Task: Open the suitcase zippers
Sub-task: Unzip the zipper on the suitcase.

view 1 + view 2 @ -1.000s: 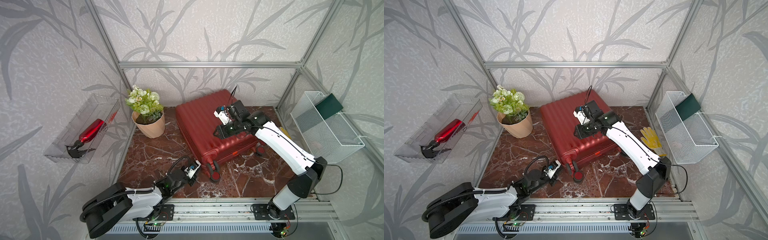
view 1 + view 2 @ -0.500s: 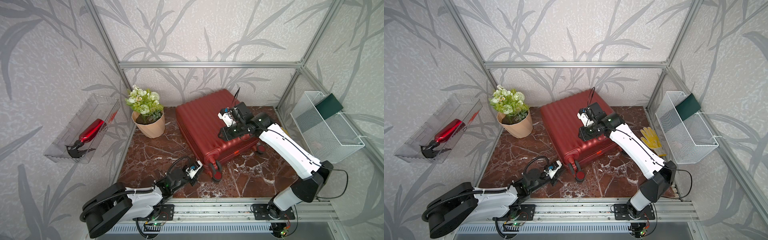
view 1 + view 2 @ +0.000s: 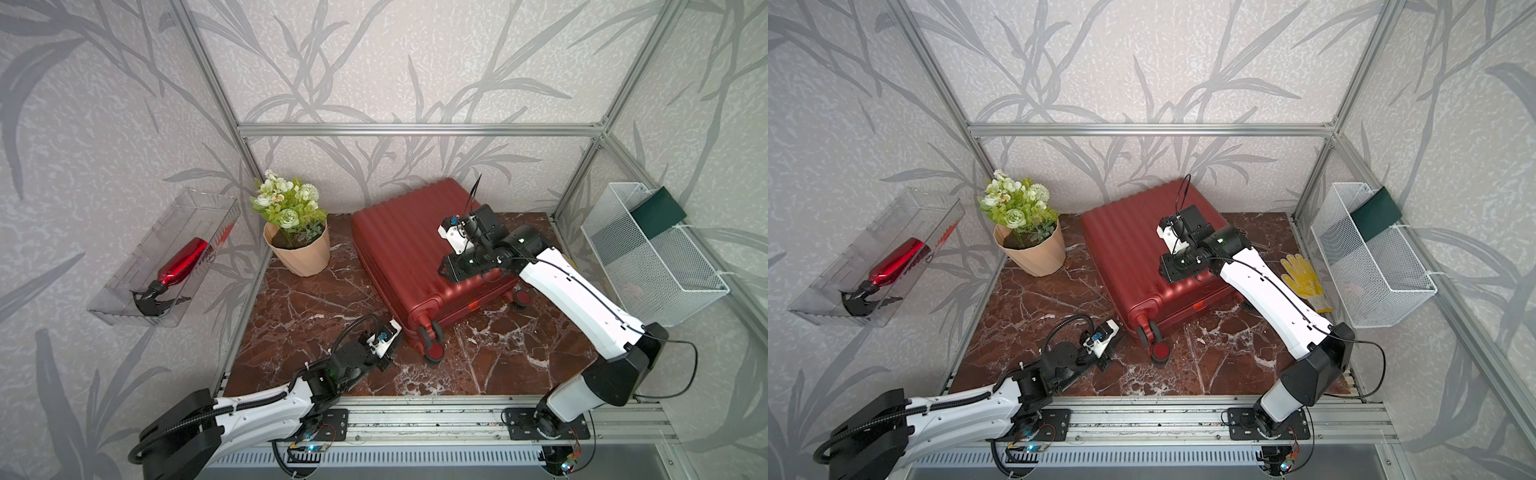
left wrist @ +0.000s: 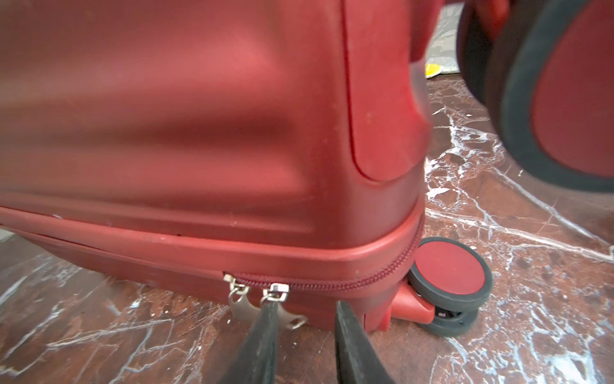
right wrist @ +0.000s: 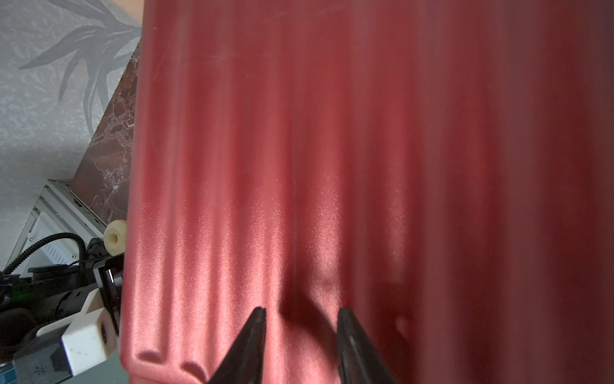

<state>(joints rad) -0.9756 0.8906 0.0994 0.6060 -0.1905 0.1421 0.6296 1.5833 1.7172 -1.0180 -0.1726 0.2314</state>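
Observation:
Next, I move the open fingers of my left gripper in around the tab's end (image 4: 296, 321) before I close them, because the nearer pull tab (image 4: 276, 293) hangs behind one of those fingers.
The red ribbed suitcase (image 3: 399, 249) (image 3: 1125, 249) lies flat on the marble floor, shut. Its zipper (image 4: 349, 282) runs along the low seam, with two silver pull tabs (image 4: 240, 304) side by side near the front corner. My left gripper (image 3: 390, 354) (image 4: 305, 309) sits low at that corner and is open. One finger (image 4: 265, 332) stands in front of the nearer pull tab, and nothing lies between the jaws. My right gripper (image 3: 446, 272) (image 5: 300, 316) is open, its tips at the ribbed top shell, holding nothing.
A flower pot (image 3: 297, 249) stands left of the case. A clear wall tray holds a red spray bottle (image 3: 183, 262). A white wire basket (image 3: 648, 257) hangs at the right, and a yellow glove (image 3: 1304, 282) lies by it. A case wheel (image 4: 448, 276) sticks out near my left fingers.
My left jaws have spread apart. My right wrist has shifted a little toward the front across the suitcase's top. The suitcase has moved slightly to the right at its front end.

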